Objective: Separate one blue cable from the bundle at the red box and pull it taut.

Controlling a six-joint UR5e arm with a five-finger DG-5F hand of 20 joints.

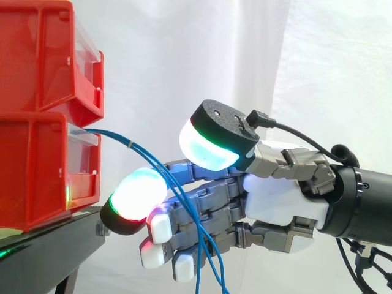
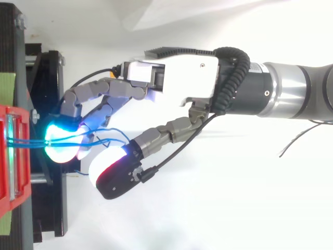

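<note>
My gripper will pull one blue cable [image 1: 160, 166] free and it will straighten while the others stay sagging, because the cables spread apart lower down [image 1: 208, 254].
A bundle of thin blue cables [image 1: 147, 156] leaves the front of the lower red bin [image 1: 37, 171] and sags down to the right. It crosses my hand [image 1: 275, 202] and runs off the bottom edge. My hand is open, reaching toward the bin with its fingers fairly straight. The thumb's cyan pad [image 1: 211, 147] is above the strands, well apart from a finger pad glowing cyan and red [image 1: 138, 193] below them. From the top view, the cables [image 2: 26, 141] run from the bin [image 2: 8, 156] past the cyan fingertip [image 2: 57, 140]. No strand is pinched.
A second red bin [image 1: 37, 55] is stacked on the lower one. Both rest on a black stand [image 1: 49, 245] at the left, before a white curtain. Open space lies to the right of the bins, under and around the arm.
</note>
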